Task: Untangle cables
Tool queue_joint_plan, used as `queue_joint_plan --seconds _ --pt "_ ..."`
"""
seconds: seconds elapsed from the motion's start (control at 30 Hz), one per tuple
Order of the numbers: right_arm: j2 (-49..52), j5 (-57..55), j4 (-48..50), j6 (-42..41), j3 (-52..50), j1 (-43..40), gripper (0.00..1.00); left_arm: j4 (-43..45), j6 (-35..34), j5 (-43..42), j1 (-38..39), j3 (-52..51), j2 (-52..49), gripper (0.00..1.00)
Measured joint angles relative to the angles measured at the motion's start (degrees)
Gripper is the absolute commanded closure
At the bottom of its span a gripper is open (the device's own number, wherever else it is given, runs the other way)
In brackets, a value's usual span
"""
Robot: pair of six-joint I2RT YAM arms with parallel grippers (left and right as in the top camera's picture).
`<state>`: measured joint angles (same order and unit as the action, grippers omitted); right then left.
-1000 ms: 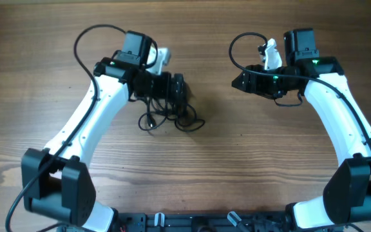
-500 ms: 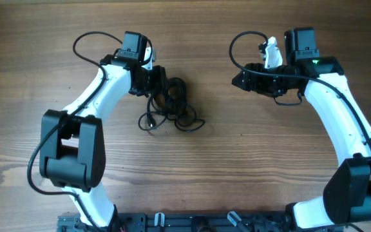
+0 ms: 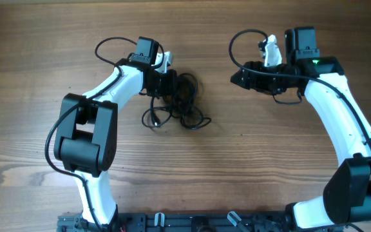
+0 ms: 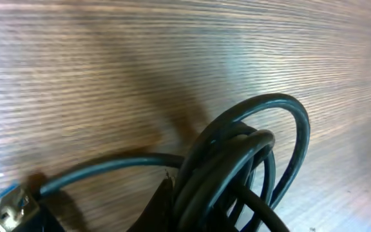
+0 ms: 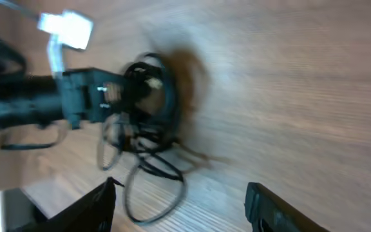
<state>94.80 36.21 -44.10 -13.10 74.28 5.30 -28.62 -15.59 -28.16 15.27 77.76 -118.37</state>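
Next, I raise the bunch of loops toward the middle and grab its protruding loop with my right gripper, since several loops crowd together in my left gripper.
The cables lie as a black tangle left of the table's middle, with loose loops trailing toward the near side and a small plug end at the left. My left gripper reaches in from the left and is shut on the upper part of the bunch. In the left wrist view the bundled loops press against a dark fingertip, and a blue-tipped plug lies at the lower left. My right gripper hovers open to the right of the tangle, holding nothing. Its view looks across at the cables.
The bare wooden table surrounds the tangle. Thick black robot wires arc over each arm, one near the left wrist and one near the right wrist. The arm bases stand along the near edge.
My left gripper has gone from open to shut on the cable bunch and has shifted right, dragging the tangle slightly right. The right arm has stayed put.
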Motion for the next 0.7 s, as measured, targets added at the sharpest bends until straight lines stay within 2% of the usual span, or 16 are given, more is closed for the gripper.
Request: queue_joint_plan --seconds 0.1,0.27,0.37,0.57,0.7 --pt "0.00 8.50 4.15 -0.28 0.00 0.02 0.38 -0.46 -1.84 -4.22 -1.11 1.07 3.76 0.96" --pt "0.00 13.84 5.64 -2.60 3.37 4.68 0.38 0.63 -0.70 -7.67 -1.29 3.58 25.07 0.96" --pt "0.00 13.73 5.70 -3.32 9.29 7.89 0.38 0.17 0.46 -8.46 -1.29 3.98 32.74 0.96" --pt "-0.02 12.79 6.51 -3.34 12.92 10.05 0.42 -5.62 0.48 -8.57 -1.42 3.98 33.90 0.96" --pt "-2.60 7.34 6.51 -3.54 12.92 10.32 0.41 -8.31 0.48 -7.72 -1.40 3.98 33.90 0.96"
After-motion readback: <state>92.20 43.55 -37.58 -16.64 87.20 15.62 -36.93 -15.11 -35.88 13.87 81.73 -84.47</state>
